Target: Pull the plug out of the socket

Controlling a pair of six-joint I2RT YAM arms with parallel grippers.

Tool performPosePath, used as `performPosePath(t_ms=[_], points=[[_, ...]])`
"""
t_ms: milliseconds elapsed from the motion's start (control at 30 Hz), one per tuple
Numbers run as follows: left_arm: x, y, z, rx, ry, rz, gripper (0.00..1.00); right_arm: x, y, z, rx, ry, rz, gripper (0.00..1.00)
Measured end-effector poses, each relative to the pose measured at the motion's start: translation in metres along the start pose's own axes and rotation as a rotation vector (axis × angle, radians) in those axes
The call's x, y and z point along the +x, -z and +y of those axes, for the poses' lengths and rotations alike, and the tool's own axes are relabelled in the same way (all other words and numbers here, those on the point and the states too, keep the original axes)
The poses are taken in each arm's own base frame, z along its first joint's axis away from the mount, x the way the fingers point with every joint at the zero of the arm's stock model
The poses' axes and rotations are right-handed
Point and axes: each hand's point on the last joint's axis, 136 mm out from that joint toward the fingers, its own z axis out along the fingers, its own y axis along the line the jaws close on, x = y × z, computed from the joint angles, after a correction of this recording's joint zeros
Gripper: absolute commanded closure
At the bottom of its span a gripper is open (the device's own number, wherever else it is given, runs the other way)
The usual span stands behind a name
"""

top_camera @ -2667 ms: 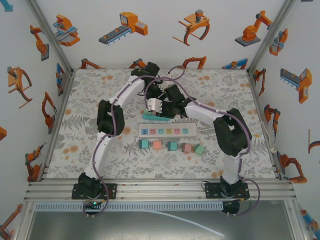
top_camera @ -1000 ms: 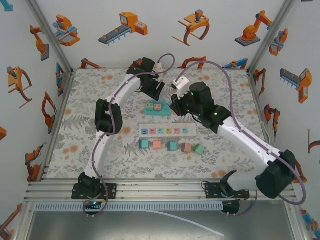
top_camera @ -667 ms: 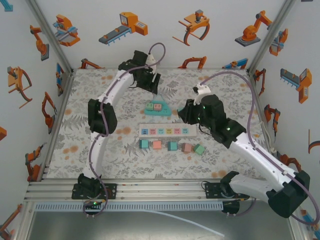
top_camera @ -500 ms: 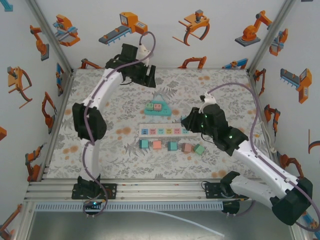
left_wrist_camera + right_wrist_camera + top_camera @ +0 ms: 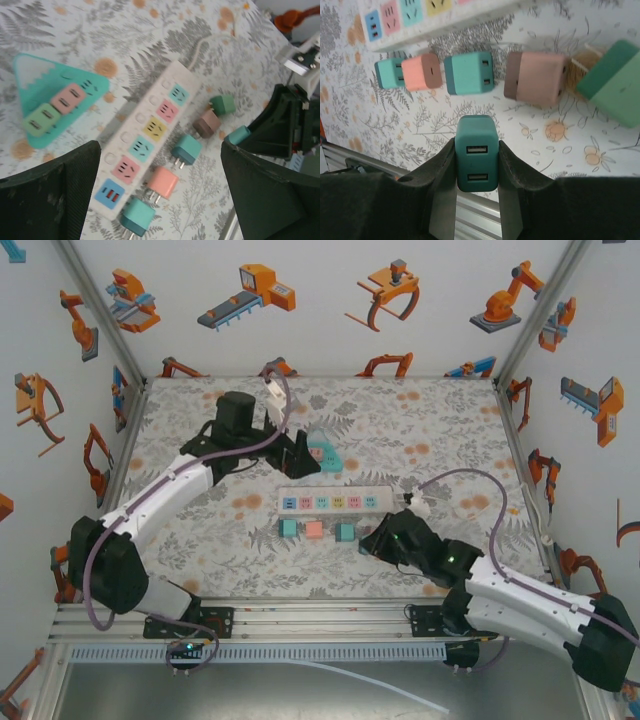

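The teal plug (image 5: 477, 154) is low over open mat (image 5: 369, 565), clear of the loose plugs. My right gripper keeps lowering it and lets go once it rests there.
The teal plug (image 5: 476, 152), its two USB ports facing the camera, sits pinched between my right gripper's (image 5: 476, 150) fingers, low over the mat just in front of the loose plugs. In the top view that gripper (image 5: 370, 542) hovers at the right end of the plug row. The teal triangular socket (image 5: 322, 452) lies behind the strip, holding a pink and a green plug (image 5: 67, 98). My left gripper (image 5: 300, 455) hangs open just left of the socket, with nothing between its fingers (image 5: 50, 195).
A white power strip (image 5: 335, 502) with coloured outlets lies across the middle. In front of it lie loose plugs: teal (image 5: 387, 73), salmon (image 5: 420, 71), teal (image 5: 469, 73), brown-pink (image 5: 537, 79) and green (image 5: 612, 82). The aluminium rail (image 5: 320, 618) borders the near edge.
The right arm carried the teal plug from the back down to the row of loose plugs. The left arm swung from the back wall toward the socket's left side and its jaws opened.
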Motion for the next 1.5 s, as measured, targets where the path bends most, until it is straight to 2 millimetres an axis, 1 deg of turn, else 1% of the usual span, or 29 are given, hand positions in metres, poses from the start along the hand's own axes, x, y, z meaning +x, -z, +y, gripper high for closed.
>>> performPosePath(t_ms=[67,100,167,233,300,400,533,633,700,800,933,1000,1067,1333,1500], points=[[0.014,-0.002,-0.021,0.031,-0.046,0.039,0.03,0.005,0.002,-0.003,-0.005,-0.028,-0.012,0.93],[0.023,-0.002,-0.035,0.051,-0.080,0.062,0.03,0.006,0.002,-0.003,-0.009,-0.045,-0.018,0.93],[0.036,0.002,-0.059,0.088,-0.151,0.093,0.03,0.008,0.002,-0.005,-0.016,-0.076,-0.031,0.94],[0.048,0.011,-0.082,0.130,-0.232,0.112,0.03,0.011,0.000,-0.011,-0.011,-0.109,-0.037,0.94],[0.061,0.020,-0.097,0.165,-0.313,0.126,0.03,0.014,-0.003,-0.019,0.002,-0.133,-0.036,0.93],[0.085,0.034,-0.107,0.197,-0.424,0.158,0.03,0.021,-0.007,-0.030,0.027,-0.154,-0.025,0.90],[0.109,0.044,-0.107,0.207,-0.530,0.197,0.03,0.027,-0.012,-0.040,0.052,-0.169,-0.018,0.86],[0.115,0.045,-0.105,0.209,-0.567,0.212,0.03,0.029,-0.015,-0.043,0.055,-0.181,-0.017,0.81],[0.115,0.045,-0.105,0.208,-0.580,0.213,0.03,0.029,-0.016,-0.043,0.051,-0.187,-0.018,0.78],[0.116,0.044,-0.103,0.202,-0.588,0.217,0.03,0.030,-0.017,-0.042,0.043,-0.196,-0.018,0.70],[0.117,0.042,-0.099,0.186,-0.593,0.227,0.03,0.030,-0.016,-0.043,0.045,-0.212,-0.017,0.62],[0.116,0.042,-0.098,0.178,-0.595,0.227,0.03,0.031,-0.014,-0.046,0.054,-0.217,-0.014,0.54],[0.116,0.041,-0.096,0.168,-0.597,0.228,0.03,0.033,-0.013,-0.052,0.076,-0.212,-0.009,0.50],[0.116,0.039,-0.092,0.149,-0.605,0.218,0.03,0.031,-0.005,-0.061,0.100,-0.206,-0.018,0.45],[0.116,0.038,-0.087,0.114,-0.610,0.212,0.03,0.023,0.006,-0.066,0.150,-0.152,-0.043,0.42]])
